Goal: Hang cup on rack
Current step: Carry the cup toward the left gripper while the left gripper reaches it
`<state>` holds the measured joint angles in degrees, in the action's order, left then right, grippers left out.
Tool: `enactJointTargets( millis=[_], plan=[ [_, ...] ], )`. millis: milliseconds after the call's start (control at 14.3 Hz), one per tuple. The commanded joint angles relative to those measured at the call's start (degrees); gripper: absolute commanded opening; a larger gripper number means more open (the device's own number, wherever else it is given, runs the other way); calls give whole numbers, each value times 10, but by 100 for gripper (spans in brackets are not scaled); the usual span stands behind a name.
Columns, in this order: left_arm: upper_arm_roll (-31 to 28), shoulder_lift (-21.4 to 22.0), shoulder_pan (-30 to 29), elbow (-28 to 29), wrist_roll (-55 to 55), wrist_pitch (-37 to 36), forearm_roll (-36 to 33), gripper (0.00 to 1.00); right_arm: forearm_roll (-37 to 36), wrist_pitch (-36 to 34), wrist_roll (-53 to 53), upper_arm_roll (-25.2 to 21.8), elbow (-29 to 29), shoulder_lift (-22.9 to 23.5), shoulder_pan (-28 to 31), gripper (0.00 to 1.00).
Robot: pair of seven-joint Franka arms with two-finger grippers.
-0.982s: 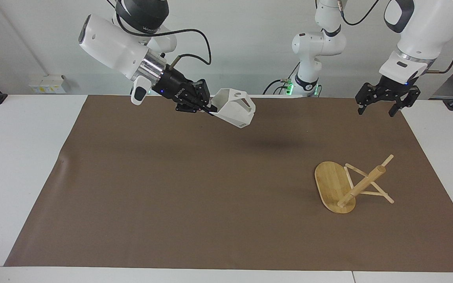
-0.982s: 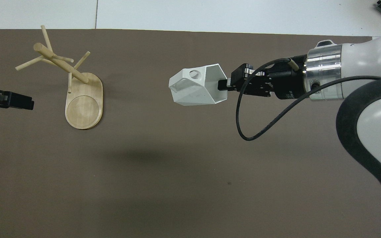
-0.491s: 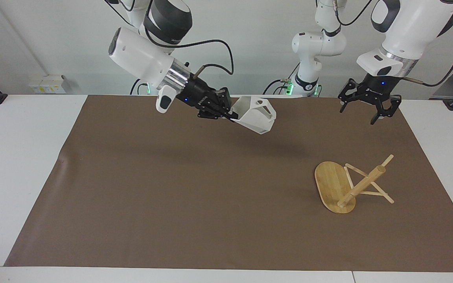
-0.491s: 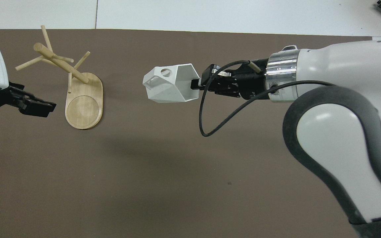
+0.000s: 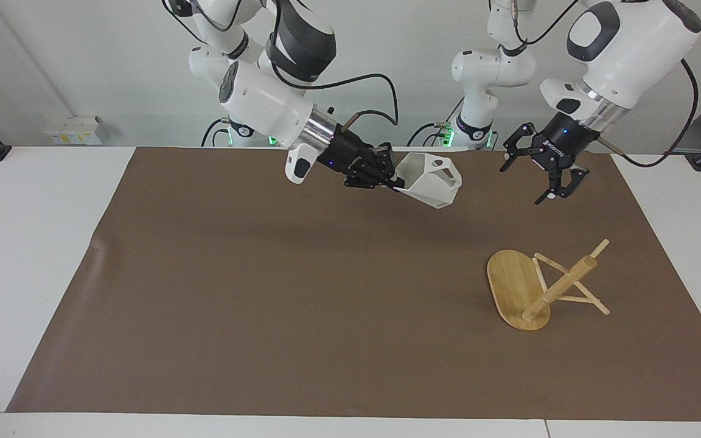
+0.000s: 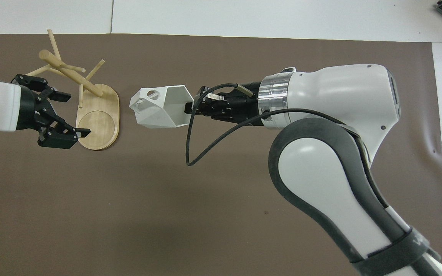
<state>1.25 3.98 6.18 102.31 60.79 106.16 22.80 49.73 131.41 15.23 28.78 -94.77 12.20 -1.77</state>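
The white cup (image 6: 160,107) should slip over the rack's peg and hang there when I lower it, because the opening in the cup's handle (image 6: 153,94) looks wider than the peg.
The white faceted cup (image 5: 429,180) (image 6: 161,107) hangs on its side above the brown mat. My right gripper (image 5: 394,182) (image 6: 188,107) is shut on its rim wall. The blocky handle with its round hole points away from the gripper, toward the rack. The bamboo rack (image 5: 545,289) (image 6: 90,88) stands on its oval base toward the left arm's end of the table, with its pegs bare. My left gripper (image 5: 521,185) (image 6: 70,114) hangs open and holds nothing. It is up in the air by the rack, and from overhead it overlaps the edge of the rack's base.
A brown mat (image 5: 277,304) covers most of the white table (image 5: 34,255). A black cable (image 6: 205,149) loops down from my right wrist. Two robot bases stand at the robots' end.
My right arm has carried the cup toward the rack. My left gripper has swung in over the mat toward the rack, turned, and stayed open.
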Motion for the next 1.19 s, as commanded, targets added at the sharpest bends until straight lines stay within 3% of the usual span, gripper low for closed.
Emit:
enactJointTargets(
  millis=[0, 421, 631, 1122],
  plan=[
    [-5, 16, 0, 39, 109, 24, 39, 100, 16, 63, 44, 23, -2, 12, -15, 0],
    [-5, -2, -2, 45, 298, 50, 94, 100, 12, 87, 52, 45, -3, 20, -17, 0],
    [-6, -35, -7, 46, 359, 45, 158, 100, 8, 103, 60, 46, -7, 20, -28, 0],
    [-5, -34, -4, 56, 363, 6, 223, 100, 8, 110, 63, 49, -11, 20, -29, 0]
  ],
)
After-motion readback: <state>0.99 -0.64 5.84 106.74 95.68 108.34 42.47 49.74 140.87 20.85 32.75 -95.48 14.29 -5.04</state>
